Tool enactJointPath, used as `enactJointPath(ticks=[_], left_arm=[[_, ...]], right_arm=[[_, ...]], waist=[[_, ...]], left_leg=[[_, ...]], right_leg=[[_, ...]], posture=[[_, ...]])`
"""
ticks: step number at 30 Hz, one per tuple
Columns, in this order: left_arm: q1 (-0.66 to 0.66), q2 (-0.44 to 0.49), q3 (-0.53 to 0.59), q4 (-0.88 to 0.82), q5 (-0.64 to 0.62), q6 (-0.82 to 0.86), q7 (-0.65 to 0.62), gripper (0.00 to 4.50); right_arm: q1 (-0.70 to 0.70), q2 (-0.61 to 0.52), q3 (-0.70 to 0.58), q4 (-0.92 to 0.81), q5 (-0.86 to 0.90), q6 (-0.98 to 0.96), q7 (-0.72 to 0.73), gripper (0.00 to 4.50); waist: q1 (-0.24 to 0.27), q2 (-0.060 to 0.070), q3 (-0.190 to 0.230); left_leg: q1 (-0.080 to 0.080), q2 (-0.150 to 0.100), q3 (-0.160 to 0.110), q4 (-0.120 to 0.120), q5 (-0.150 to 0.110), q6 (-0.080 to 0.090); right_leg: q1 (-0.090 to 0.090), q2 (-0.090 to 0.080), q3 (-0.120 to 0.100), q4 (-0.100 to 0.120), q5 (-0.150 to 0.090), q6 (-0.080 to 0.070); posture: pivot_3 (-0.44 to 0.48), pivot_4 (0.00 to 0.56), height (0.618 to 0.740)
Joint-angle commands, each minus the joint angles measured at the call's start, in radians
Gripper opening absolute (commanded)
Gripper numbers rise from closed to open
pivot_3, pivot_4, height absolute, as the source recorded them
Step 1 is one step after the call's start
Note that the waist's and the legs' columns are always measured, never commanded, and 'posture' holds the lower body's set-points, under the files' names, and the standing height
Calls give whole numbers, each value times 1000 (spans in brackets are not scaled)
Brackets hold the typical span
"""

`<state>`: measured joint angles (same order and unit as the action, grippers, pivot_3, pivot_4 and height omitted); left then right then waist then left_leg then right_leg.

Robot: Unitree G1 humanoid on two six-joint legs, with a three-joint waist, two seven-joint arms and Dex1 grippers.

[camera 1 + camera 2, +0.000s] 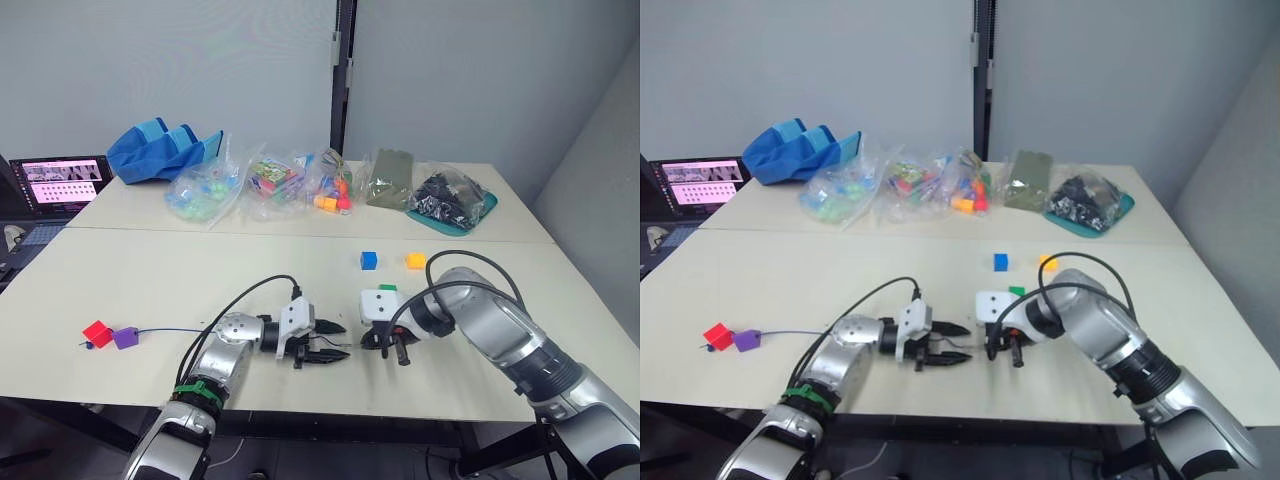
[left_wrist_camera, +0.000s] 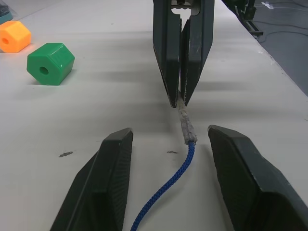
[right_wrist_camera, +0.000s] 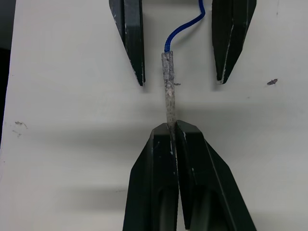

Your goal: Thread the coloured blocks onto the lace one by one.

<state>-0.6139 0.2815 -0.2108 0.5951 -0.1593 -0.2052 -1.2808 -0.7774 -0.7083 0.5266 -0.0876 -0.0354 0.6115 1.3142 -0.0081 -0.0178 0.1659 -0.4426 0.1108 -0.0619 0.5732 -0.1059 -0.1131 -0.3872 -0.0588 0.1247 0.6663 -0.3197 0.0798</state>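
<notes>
The blue cord curves [image 2: 184, 167], but its pale tip [image 2: 186, 122] is straight. The tip should therefore stay pointing out when my left gripper holds the tip's base.
The lace [image 2: 168, 185] is a thin blue cord with a stiff pale tip [image 3: 168, 96]. My right gripper [image 3: 172, 126] is shut on the end of that tip near the table's front edge. My left gripper [image 2: 169, 131] faces it, open, with one finger on either side of the tip and touching nothing. The cord trails left [image 1: 170, 330] to a purple block [image 1: 125, 337] and a red block [image 1: 97, 332], which look strung on its far end. A green block [image 1: 388, 289] lies just behind my right wrist. Farther back lie a blue block [image 1: 369, 260] and a yellow-orange block [image 1: 416, 261].
Clear bags of mixed toy pieces [image 1: 275, 182] line the table's back, with a blue fabric bag [image 1: 160, 148] at back left and a teal tray of dark pieces [image 1: 452, 200] at back right. A laptop [image 1: 62, 181] sits off the left edge.
</notes>
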Motion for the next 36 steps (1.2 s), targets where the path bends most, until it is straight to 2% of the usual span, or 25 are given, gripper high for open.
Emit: enactJointPath(ticks=[1, 6, 7, 13, 16, 19, 23, 26, 31, 35, 36], left_arm=[[9, -17, -17, 7, 6, -2, -8, 1882], [16, -21, -10, -9, -12, 20, -26, 219], [16, -22, -10, -8, -10, 21, -27, 8], [15, -22, -7, -4, -5, 24, -29, 8], [12, -18, -7, 3, -1, 23, -28, 0], [14, -18, 0, 5, -4, 35, -18, 0], [10, -10, 21, -6, -29, 57, -32, 0], [5, -8, 27, -3, -36, 59, -42, 0], [-26, -15, 56, 52, -48, 42, -31, 0], [-36, -22, 66, 62, -56, 47, -33, 0], [-39, -27, 71, 59, -63, 49, -35, 0]], right_arm=[[-10, -11, -22, -31, 3, 0, 1, 0], [-9, -12, -20, -28, 2, -1, -2, 0], [-9, -13, -20, -27, 2, -1, -3, 0], [-2, -11, -28, -41, 17, 25, -5, 0], [11, -23, -50, -60, 31, 29, -9, 951], [52, -81, -99, -88, 50, 16, -7, 1979], [155, -108, -292, -130, 158, 33, -66, 3393], [266, -89, -444, -138, 187, -40, -172, 4375], [460, 41, -730, -139, 272, -133, -385, 4447], [563, 135, -849, -171, 308, -175, -523, 4447], [629, 176, -884, -207, 328, -176, -554, 4447]], waist=[[0, 0, 0], [1, 0, 0], [1, 0, 0], [1, 0, 0], [1, 0, 0], [4, 0, 0], [4, 0, 0], [1, 0, 0], [-4, -1, 0], [-5, 0, 0], [-5, 0, -1]], left_leg=[[0, 0, 0, 0, 0, 0], [0, 0, 0, 0, 0, 0], [0, 0, 0, 0, 0, 0], [0, 0, 0, 0, 0, 0], [0, 0, 0, 0, 0, 0], [0, 0, 0, 0, 0, 0], [0, 0, 0, 0, 0, 0], [1, 0, 0, -1, 0, 0], [1, 0, -1, 0, 0, 0], [1, -1, -1, 0, 0, 0], [1, -1, -1, 0, 0, 0]], right_leg=[[0, 0, 0, 0, 0, 0], [0, 0, 0, 0, 0, 0], [0, 0, 0, 0, 0, 0], [0, 0, 0, 0, 0, 0], [0, 0, 0, 0, 0, 0], [0, 0, 0, -1, 0, 0], [0, 0, 0, -1, 0, 0], [1, 0, 0, -1, 0, 0], [1, 0, 0, 0, 0, 0], [2, 0, -1, -1, 0, 0], [2, 0, 0, 0, 0, 0]], posture=[[0, 150, 740], [0, 150, 740], [0, 150, 740], [0, 150, 740], [0, 150, 740], [0, 150, 740], [0, 150, 740], [0, 150, 740], [0, 150, 740], [0, 150, 740], [0, 150, 740]])
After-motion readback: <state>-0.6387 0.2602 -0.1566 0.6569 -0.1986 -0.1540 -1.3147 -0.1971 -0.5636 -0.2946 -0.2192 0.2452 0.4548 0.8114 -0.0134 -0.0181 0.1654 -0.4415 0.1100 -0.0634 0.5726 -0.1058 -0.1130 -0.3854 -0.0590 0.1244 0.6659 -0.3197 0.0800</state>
